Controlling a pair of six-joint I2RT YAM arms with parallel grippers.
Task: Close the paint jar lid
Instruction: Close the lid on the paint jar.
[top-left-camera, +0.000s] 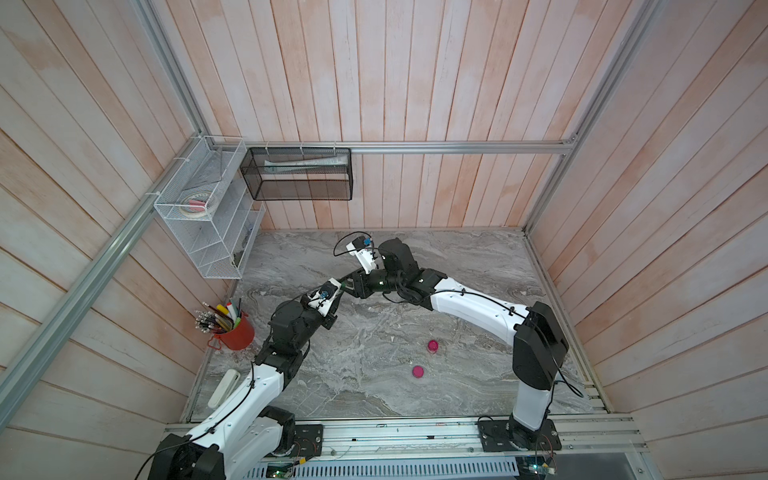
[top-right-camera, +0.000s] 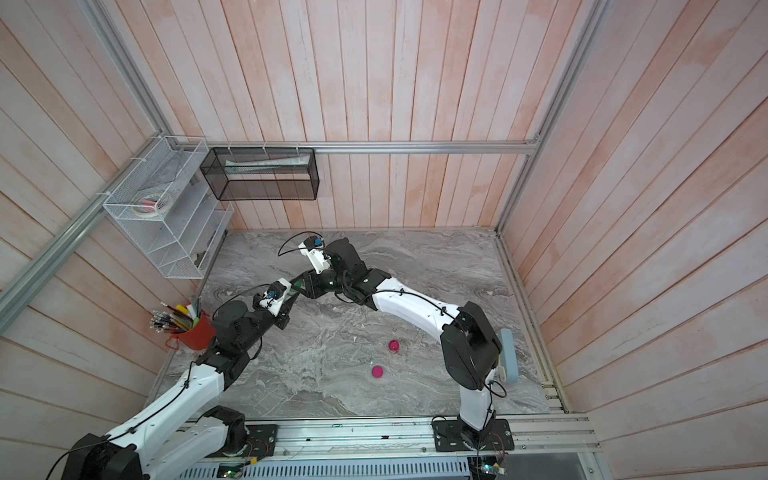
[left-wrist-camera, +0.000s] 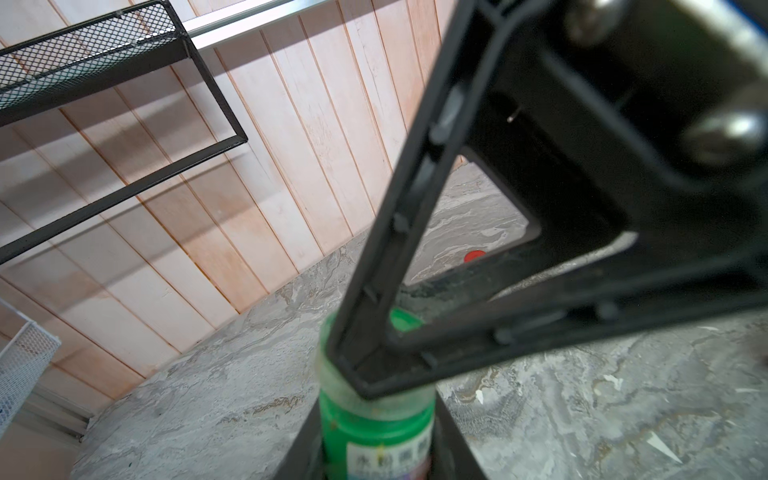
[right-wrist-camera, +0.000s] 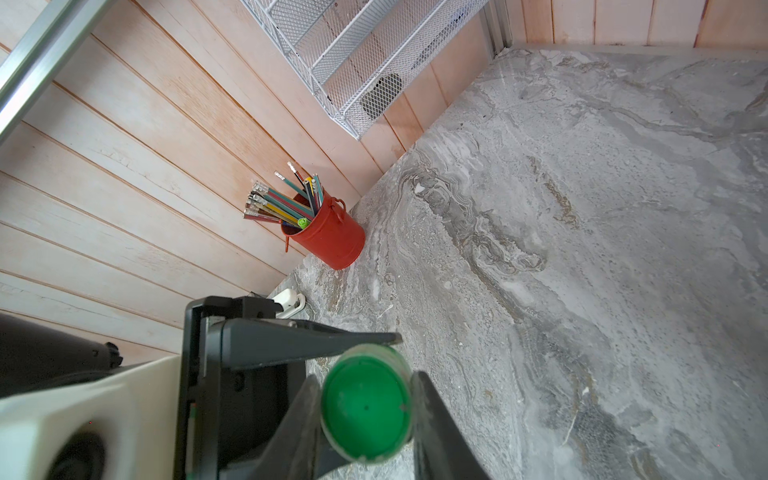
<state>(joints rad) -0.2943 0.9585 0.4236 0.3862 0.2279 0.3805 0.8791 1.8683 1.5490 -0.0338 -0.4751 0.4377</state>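
Observation:
The green lid is lined up with the jar body (left-wrist-camera: 376, 449) in my left gripper, so my right gripper should continue to hold the lid (right-wrist-camera: 367, 406) straight and release it there.
A green paint jar (left-wrist-camera: 374, 424) with a white label is held off the marble table (top-left-camera: 457, 257), and my left gripper (left-wrist-camera: 376, 453) is shut on its body. Its round green lid (right-wrist-camera: 365, 409) sits on top of the jar. My right gripper (right-wrist-camera: 366, 405) is shut on the lid, one finger on each side. How tightly the lid is seated cannot be told. In both top views the two grippers meet over the back-left middle of the table, left gripper (top-left-camera: 337, 292) and right gripper (top-left-camera: 353, 283), with only a sliver of the green jar (top-right-camera: 296, 286) showing between them.
One small pink jar and its loose lid are on the table toward the front right. A red pencil cup (top-left-camera: 235, 332) stands by the left wall. A white mesh shelf (top-left-camera: 208, 216) and a black mesh basket (top-left-camera: 299, 174) hang on the walls.

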